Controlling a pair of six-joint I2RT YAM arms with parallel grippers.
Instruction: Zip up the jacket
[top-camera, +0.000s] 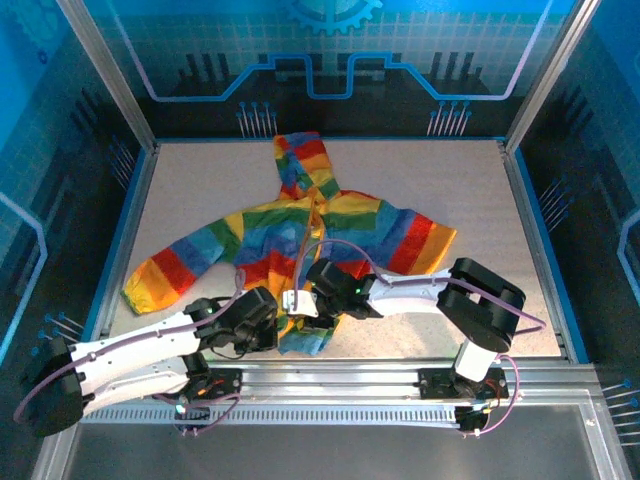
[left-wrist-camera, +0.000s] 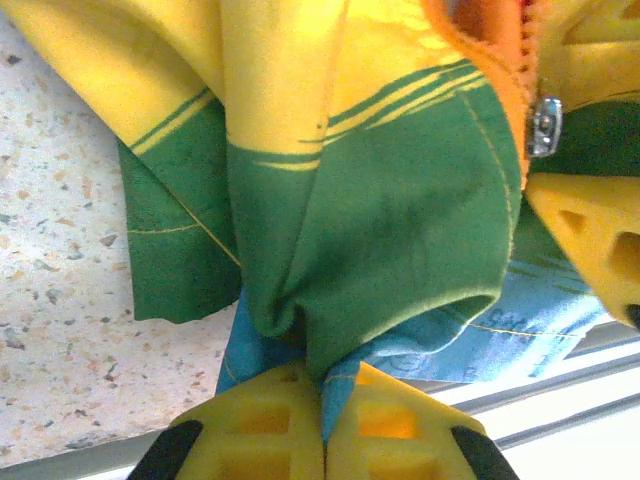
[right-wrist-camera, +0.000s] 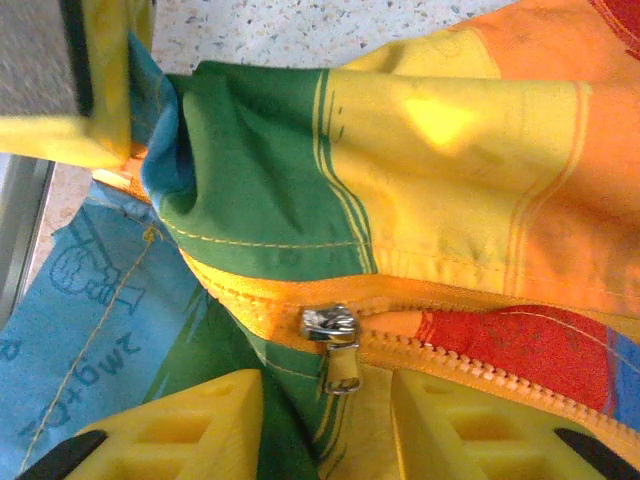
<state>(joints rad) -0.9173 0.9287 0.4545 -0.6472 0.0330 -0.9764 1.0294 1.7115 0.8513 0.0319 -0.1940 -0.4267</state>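
The fingers of my right gripper reach only the pull tab's tip (right-wrist-camera: 342, 383) from across the zipper. I should back away and come at the slider from the parted teeth (right-wrist-camera: 455, 368).
The rainbow-striped jacket (top-camera: 300, 225) lies flat on the table, hood at the far side and sleeves spread. My left gripper (left-wrist-camera: 323, 405) is shut on the jacket's bottom hem, with blue and green cloth bunched between its yellow fingers. In the top view the left gripper (top-camera: 282, 325) sits at the hem, next to my right gripper (top-camera: 312, 305). The right gripper (right-wrist-camera: 325, 415) stands open, one finger on either side of the silver zipper slider (right-wrist-camera: 328, 323). The pull tab (right-wrist-camera: 343, 368) hangs in the gap, touching neither finger. To the slider's right the orange zipper teeth (right-wrist-camera: 480, 365) are parted over red cloth.
The speckled tabletop (top-camera: 200, 180) surrounds the jacket. An aluminium rail (top-camera: 330, 380) runs along the near edge just behind the hem. Frame posts (top-camera: 110, 70) and blue walls enclose the table. The left gripper's yellow finger (right-wrist-camera: 100, 90) stands close to the right gripper.
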